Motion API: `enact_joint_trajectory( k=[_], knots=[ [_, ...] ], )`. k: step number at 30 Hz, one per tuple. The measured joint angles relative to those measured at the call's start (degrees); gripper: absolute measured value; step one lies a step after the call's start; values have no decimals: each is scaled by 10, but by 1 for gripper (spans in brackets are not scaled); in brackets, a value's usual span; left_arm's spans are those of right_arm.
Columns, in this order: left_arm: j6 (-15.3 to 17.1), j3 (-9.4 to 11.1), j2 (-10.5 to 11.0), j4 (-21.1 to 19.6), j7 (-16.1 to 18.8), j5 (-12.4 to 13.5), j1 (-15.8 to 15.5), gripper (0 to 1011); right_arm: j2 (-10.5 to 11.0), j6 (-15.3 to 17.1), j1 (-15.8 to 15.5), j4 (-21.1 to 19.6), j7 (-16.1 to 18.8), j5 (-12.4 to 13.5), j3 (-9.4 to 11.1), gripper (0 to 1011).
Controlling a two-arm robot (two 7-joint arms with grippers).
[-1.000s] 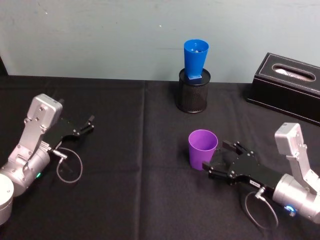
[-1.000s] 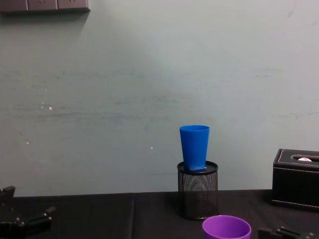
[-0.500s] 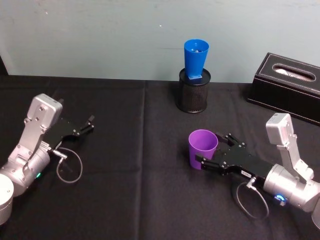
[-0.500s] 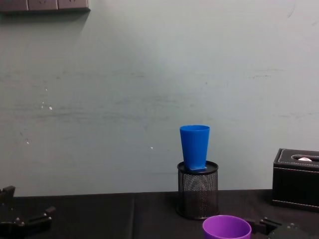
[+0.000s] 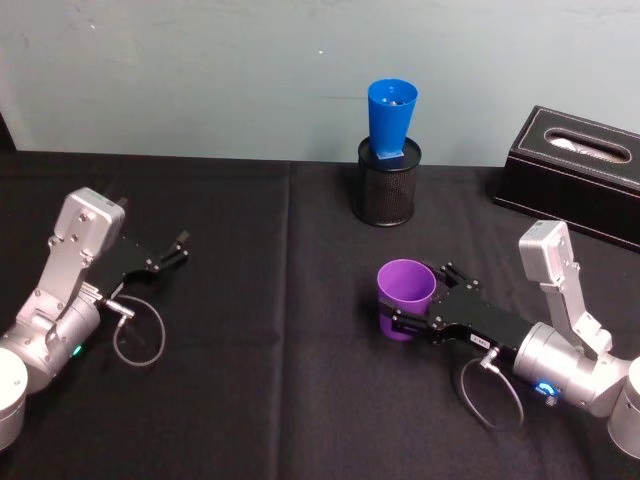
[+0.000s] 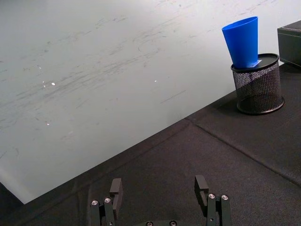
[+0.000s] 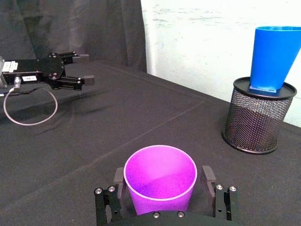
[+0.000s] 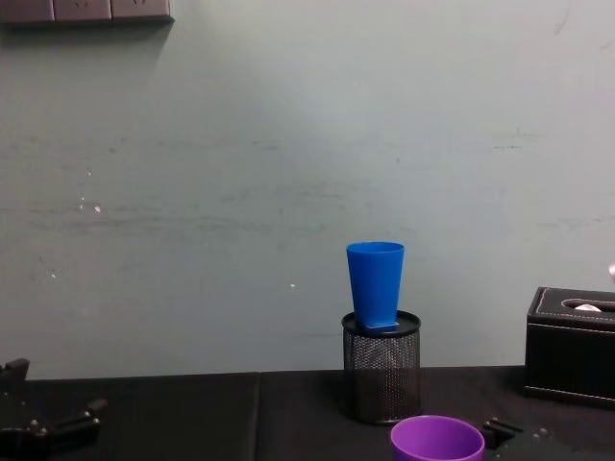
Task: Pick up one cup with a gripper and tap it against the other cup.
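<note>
A pale strip (image 7: 263, 89) can be seen at the foot of the blue cup (image 8: 376, 283), so the blue cup will stay upright when the robot taps the purple cup against it.
The purple cup (image 5: 404, 292) stands upright on the black tablecloth, right of centre. My right gripper (image 5: 416, 296) is open, one finger on each side of the cup's lower body; in the right wrist view the purple cup (image 7: 160, 181) sits between the two fingers (image 7: 117, 182) with narrow gaps. The blue cup (image 5: 392, 116) (image 8: 375, 283) stands upright on the flat top of an upturned black mesh pen holder (image 5: 388, 188) at the back. My left gripper (image 5: 178, 250) rests open at the left, far from both cups.
A black tissue box (image 5: 580, 165) stands at the back right near the wall. A cable loop (image 5: 138, 335) lies beside the left arm. The tablecloth between the left arm and the cups is bare.
My right gripper has slid forward and left until its fingers straddle the purple cup. Both cups and the left arm have stayed in place.
</note>
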Motion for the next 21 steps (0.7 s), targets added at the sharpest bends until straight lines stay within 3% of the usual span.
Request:
enact_joint_trajectory(
  k=[21],
  knots=[
    [0, 0, 0, 0, 0, 0, 0, 1005, -13, -7, 7, 11, -3, -7, -1, 1003]
  ],
)
